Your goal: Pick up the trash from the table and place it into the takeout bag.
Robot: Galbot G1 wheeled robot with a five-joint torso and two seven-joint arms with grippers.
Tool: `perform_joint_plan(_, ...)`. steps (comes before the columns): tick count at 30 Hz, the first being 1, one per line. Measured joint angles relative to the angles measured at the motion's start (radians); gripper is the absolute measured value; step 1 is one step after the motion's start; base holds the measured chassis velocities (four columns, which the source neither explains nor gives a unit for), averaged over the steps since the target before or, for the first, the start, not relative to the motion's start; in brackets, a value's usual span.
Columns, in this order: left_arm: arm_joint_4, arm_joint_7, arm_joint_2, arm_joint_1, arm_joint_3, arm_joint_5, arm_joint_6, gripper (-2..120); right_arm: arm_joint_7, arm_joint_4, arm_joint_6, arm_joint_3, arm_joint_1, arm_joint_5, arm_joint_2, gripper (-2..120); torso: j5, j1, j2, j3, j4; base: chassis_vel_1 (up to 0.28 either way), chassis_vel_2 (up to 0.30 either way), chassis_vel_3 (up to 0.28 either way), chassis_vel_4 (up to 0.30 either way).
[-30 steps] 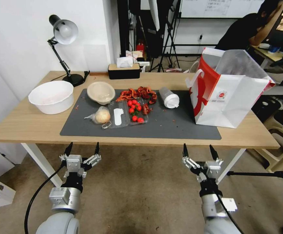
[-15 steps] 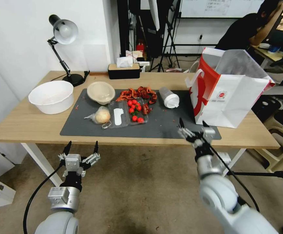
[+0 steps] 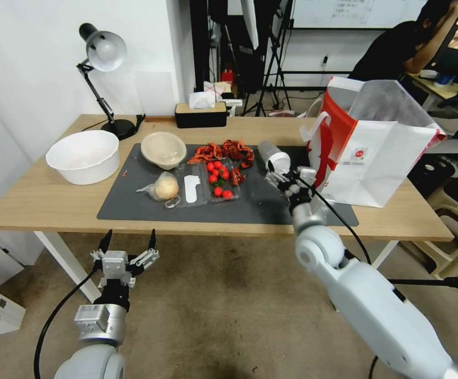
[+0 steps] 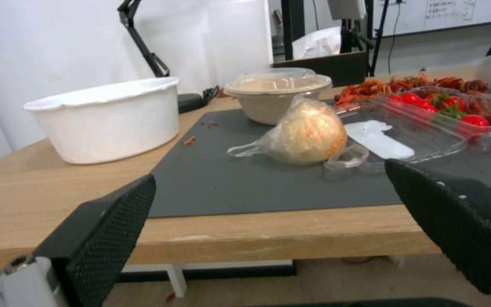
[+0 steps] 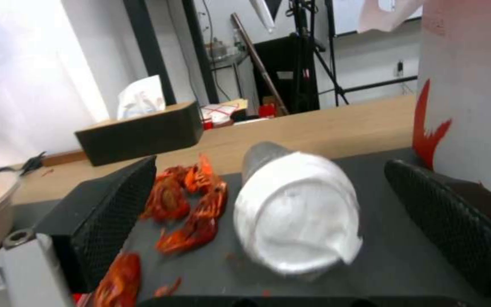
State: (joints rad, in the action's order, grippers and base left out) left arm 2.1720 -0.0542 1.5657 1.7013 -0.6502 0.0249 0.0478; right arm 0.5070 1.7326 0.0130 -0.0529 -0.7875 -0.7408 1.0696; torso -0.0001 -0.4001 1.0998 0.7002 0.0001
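Note:
I expect the cup body (image 3: pixel 267 151) to rise with the lid still on when I lift, since the white lid (image 3: pixel 280 163) sits squarely around the clear cup's end.
A clear white-lidded cup (image 3: pixel 272 154) lies on its side on the dark grey mat (image 3: pixel 271 206), its lid (image 5: pixel 296 221) facing my right gripper. The right gripper (image 3: pixel 286 176) is open just in front of the cup, with a finger on each side in the right wrist view (image 5: pixel 271 166). The takeout bag (image 3: pixel 376 158) stands open just right of it. A beige paper bowl (image 3: pixel 164 149) and a clear bag with a bun (image 3: pixel 163 187) sit on the mat's left half. My left gripper (image 3: pixel 130 238) is held open just in front of the table's front edge (image 3: pixel 39 218), facing the bun bag (image 4: pixel 308 134).
A clear clamshell with cherry tomatoes (image 3: pixel 207 185) and red crayfish shells (image 3: pixel 223 151) lie mid-mat. A white tub (image 3: pixel 84 156), a desk lamp (image 3: pixel 102 52) and a tissue box (image 3: pixel 201 115) stand on the table's left and back. The bag's wall (image 5: pixel 473 85) is close to the right gripper.
My right arm has risen from below the table edge and reached forward over the mat to the lying cup. The left arm has barely moved.

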Motion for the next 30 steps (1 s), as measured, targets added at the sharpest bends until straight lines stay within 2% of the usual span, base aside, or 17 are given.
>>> perform_joint_plan(4, -0.001, 0.016, -0.003, 0.0, -0.001, 0.0, 0.003, 100, 0.002, -0.104, -0.048, -0.025, 0.127, -0.108, 0.008, 100, 0.0, 0.0, 0.0, 0.0, -0.0001, 0.0, 0.0, 0.0, 0.0)
perform_joint_plan(8, -0.001, 0.017, -0.004, -0.001, 0.0, 0.0, 0.003, 100, 0.002, -0.151, -0.071, -0.037, 0.172, -0.163, 0.009, 100, 0.0, 0.0, 0.0, 0.0, -0.0002, 0.0, 0.0, 0.0, 0.0)
perform_joint_plan(17, -0.003, 0.017, -0.004, -0.001, 0.001, 0.0, 0.001, 100, -0.001, -0.246, -0.098, -0.069, 0.226, -0.183, 0.029, 100, 0.0001, 0.0, 0.0, 0.0, -0.0001, 0.0, 0.0, 0.0, 0.0)
perform_joint_plan(30, -0.012, 0.018, -0.005, -0.002, 0.0, 0.0, 0.003, 100, -0.004, -0.308, -0.099, -0.104, 0.263, -0.181, 0.054, 100, 0.0001, 0.0, 0.0, 0.0, -0.0001, 0.0, 0.0, 0.0, 0.0)
